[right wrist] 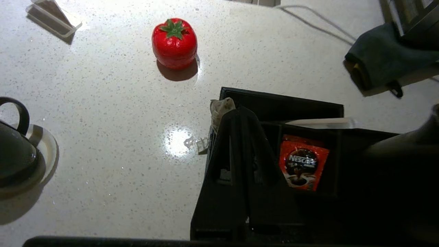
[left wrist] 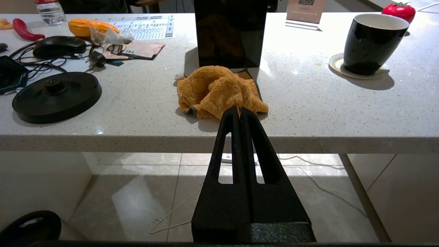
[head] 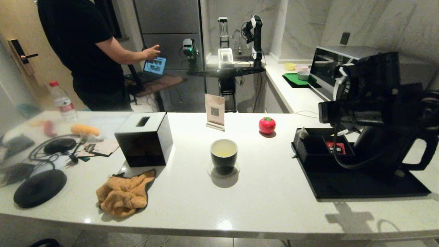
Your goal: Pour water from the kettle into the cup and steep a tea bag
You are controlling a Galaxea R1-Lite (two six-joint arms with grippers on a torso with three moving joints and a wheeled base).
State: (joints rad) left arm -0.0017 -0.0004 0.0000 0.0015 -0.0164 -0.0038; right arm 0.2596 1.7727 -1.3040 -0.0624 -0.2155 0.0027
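I should keep moving down until the fingers open around the tea bag (head: 303, 132). The tea bag sticks up free on the box's rim (head: 297, 140), straight ahead of my right gripper's fingers.
The black cup (head: 224, 153) stands on a white coaster at the middle of the counter, with faintly yellow water (head: 223, 149) inside; it also shows in the left wrist view (left wrist: 372, 43). The matte black kettle (head: 387, 154) sits on the tray at the right, partly hidden by my right arm. The pale tea bag (head: 303, 133) rests at the far-left corner of the low compartment box (head: 310, 149). My right gripper (right wrist: 241, 111) hovers shut above that corner, its tip just beside the tea bag (right wrist: 220, 107), holding nothing. My left gripper (left wrist: 240, 110) is shut and empty, parked short of the counter's front edge.
A black tissue box (head: 144, 139), an orange cloth (head: 123, 195) and the round kettle base (head: 39, 188) lie on the left. A red tomato-shaped object (head: 267, 125) and a sign card (head: 215, 111) stand behind the cup. A red packet (right wrist: 302, 166) lies in the box on the black tray (head: 363, 185).
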